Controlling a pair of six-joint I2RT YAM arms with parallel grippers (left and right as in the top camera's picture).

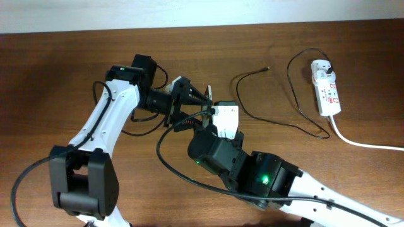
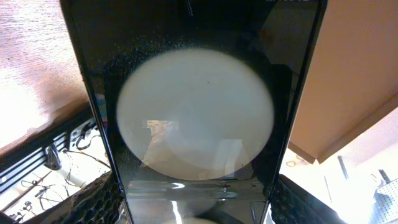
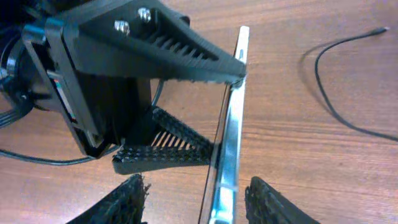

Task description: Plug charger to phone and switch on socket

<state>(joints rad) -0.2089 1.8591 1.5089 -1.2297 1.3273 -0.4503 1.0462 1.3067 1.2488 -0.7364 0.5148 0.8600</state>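
Note:
My left gripper is reaching across the phone's two long edges [image 2: 296,106]. My right gripper should hold the phone [image 3: 224,188] first so that my left gripper can pinch one long edge.
My left gripper [image 1: 192,98] is shut on the phone [image 2: 193,112], holding it up on edge above the table. The phone's glossy black face fills the left wrist view, with my fingers [image 2: 199,208] pressing its two long edges. In the right wrist view the phone [image 3: 229,149] is edge-on. My right gripper [image 3: 199,202] is open, one finger on each side of the phone's near end, not touching it. The charger cable [image 1: 297,104] lies on the table at the right, its tip [image 1: 267,68] free. Its other end reaches the white socket [image 1: 326,91].
The socket's thick white cord [image 1: 366,144] runs off to the right. The charger cable also shows in the right wrist view [image 3: 326,93]. My right arm's wrist [image 1: 225,120] sits just below the left gripper. The table is brown wood [image 1: 57,75].

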